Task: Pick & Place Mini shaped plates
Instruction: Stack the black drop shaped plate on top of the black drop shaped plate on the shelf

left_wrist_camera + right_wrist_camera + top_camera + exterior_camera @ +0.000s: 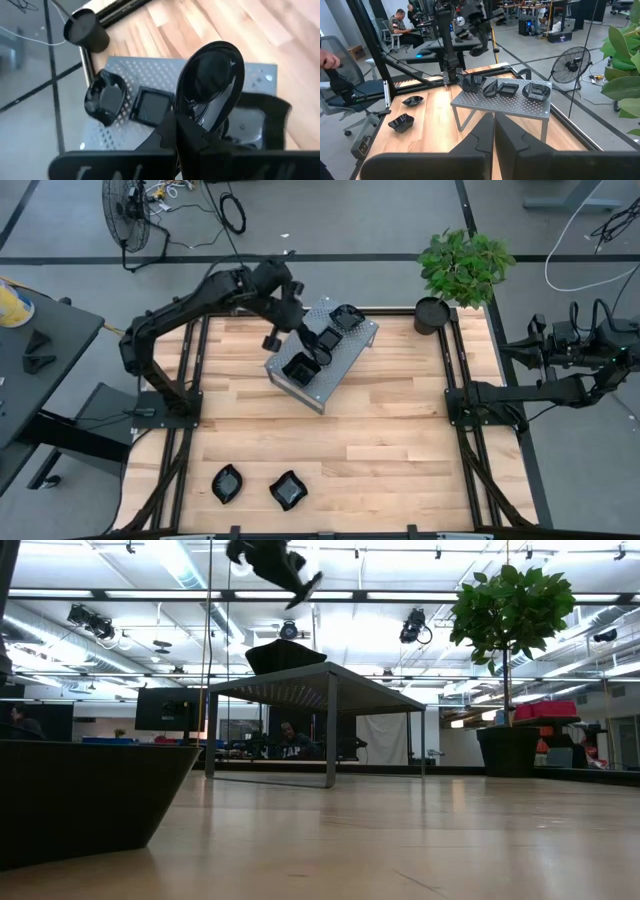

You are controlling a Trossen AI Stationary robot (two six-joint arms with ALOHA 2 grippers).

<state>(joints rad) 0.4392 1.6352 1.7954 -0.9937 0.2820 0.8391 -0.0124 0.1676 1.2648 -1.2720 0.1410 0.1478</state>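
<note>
My left gripper keeps going down until the two plates nest, because the held teardrop plate (212, 80) hangs hollow side up over the matching plate on the stand (491, 89).
My left gripper (186, 124) hangs above the grey perforated metal stand (340, 370), shut on a glossy black teardrop mini plate (215, 75). In the low view this plate (306, 587) shows tilted, well above the stand's top. On the stand rest a wavy-rimmed plate (105, 97), a square plate (151, 107) and a larger-looking black plate (262, 125). Two more plates (228, 483) (288, 490) lie on the wooden table near its front edge. My right gripper (494, 127) waits shut, pulled back at the table's right side. My left gripper pinches the teardrop plate at its rim, at the narrow end (192, 107), between its two shut fingers. The fingers slant downward from the table's left. The plate stands tilted up beyond the fingertips, hollow side toward the wrist camera, lifted clear of the stand.
A round black plant pot (432, 313) with a green plant (462, 265) stands at the table's far right corner. Black frame rails (190, 380) run along the left and right sides. Bare wood lies between the stand and the two front plates. People sit at desks beyond the table.
</note>
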